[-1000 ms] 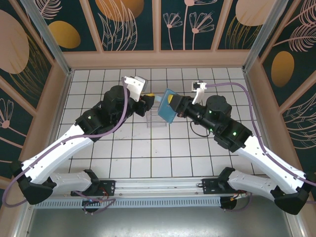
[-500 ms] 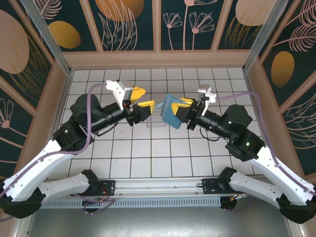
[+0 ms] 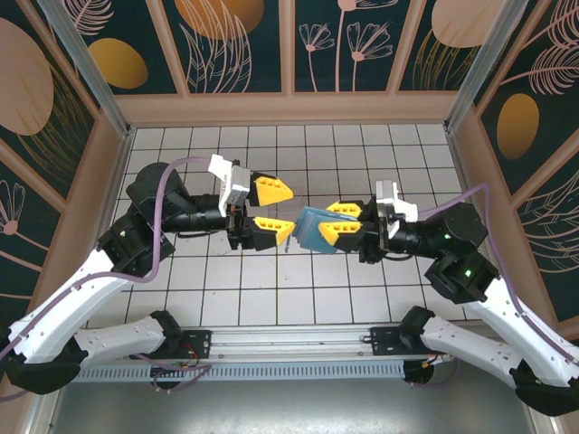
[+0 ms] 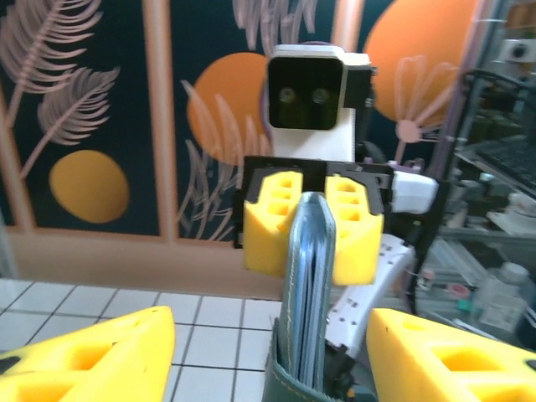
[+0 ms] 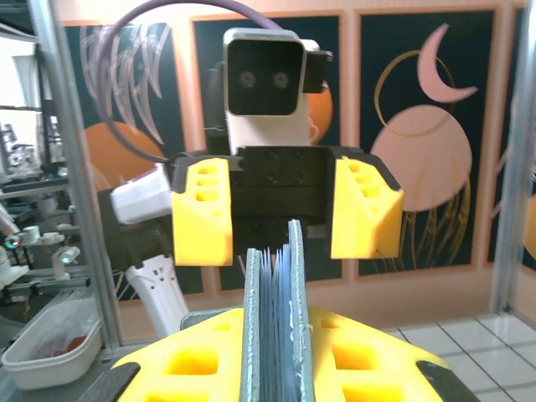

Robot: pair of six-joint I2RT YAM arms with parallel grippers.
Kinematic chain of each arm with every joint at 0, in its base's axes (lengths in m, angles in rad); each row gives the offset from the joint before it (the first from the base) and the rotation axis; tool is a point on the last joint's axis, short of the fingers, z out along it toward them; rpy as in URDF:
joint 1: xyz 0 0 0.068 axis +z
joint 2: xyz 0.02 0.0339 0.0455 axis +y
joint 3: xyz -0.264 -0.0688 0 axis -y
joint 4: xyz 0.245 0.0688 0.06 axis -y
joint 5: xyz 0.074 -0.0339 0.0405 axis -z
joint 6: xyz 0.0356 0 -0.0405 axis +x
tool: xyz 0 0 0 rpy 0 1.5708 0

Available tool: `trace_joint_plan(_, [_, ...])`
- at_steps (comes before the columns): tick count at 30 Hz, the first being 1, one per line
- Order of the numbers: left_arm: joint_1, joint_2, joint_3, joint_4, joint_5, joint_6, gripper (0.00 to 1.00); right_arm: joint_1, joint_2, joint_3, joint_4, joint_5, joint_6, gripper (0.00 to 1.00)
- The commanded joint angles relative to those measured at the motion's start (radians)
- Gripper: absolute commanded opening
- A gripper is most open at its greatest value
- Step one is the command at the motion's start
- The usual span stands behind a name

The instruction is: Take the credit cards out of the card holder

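My right gripper is pinching both panels of the card holder (image 5: pixel 275 306) shut. My left gripper should take its free edge (image 3: pixel 299 225) before my right gripper opens and backs away.
The teal card holder (image 3: pixel 309 228) hangs above the table's middle, with my right gripper (image 3: pixel 338 223) shut on it from the right. In the right wrist view the card holder (image 5: pixel 275 293) stands edge-on between my own yellow fingers (image 5: pixel 193 364). Thin layered edges show between its two panels, and I cannot tell the credit cards from the slot linings. My left gripper (image 3: pixel 282 210) faces it from the left, open, with its fingertips just past the holder's free edge. In the left wrist view the card holder (image 4: pixel 308 285) rises between my spread fingers (image 4: pixel 100 356) and touches neither.
Both arms reach inward over the white tiled table (image 3: pixel 271 280). Decorated wall panels (image 3: pixel 240 45) and aluminium posts (image 3: pixel 86 68) close in the back and sides. A metal rail (image 3: pixel 289 348) runs along the near edge.
Both grippers have moved farther apart and swung to face each other. The right one carried the card holder with it. The left jaws stand wider apart around the holder's edge.
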Motion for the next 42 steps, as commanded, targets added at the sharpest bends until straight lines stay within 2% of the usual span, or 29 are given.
trace_joint_plan(1, [0.0,0.017,0.039,0.013,0.172,0.006,0.6,0.008,-0.004,0.031,0.081,-0.083,-0.008,0.0])
trace_joint_plan(7, [0.001,0.07,0.072,-0.01,0.23,0.011,0.6,0.014,0.021,0.058,0.104,-0.122,0.03,0.0])
trace_joint_plan(15, [0.0,0.128,0.107,-0.058,0.264,0.048,0.53,0.031,0.038,0.072,0.118,-0.135,0.052,0.0])
trace_joint_plan(21, [0.0,0.146,0.124,-0.088,0.278,0.077,0.42,0.045,0.041,0.076,0.13,-0.151,0.06,0.0])
trace_joint_plan(25, [0.001,0.144,0.125,-0.088,0.269,0.077,0.41,0.058,0.046,0.084,0.129,-0.155,0.061,0.0])
trace_joint_plan(31, [0.0,0.144,0.124,-0.115,0.241,0.081,0.55,0.079,0.061,0.1,0.095,-0.103,0.05,0.0])
trace_joint_plan(42, [0.0,0.131,0.104,-0.138,0.244,0.081,0.62,0.112,0.091,0.116,0.059,-0.02,0.042,0.0])
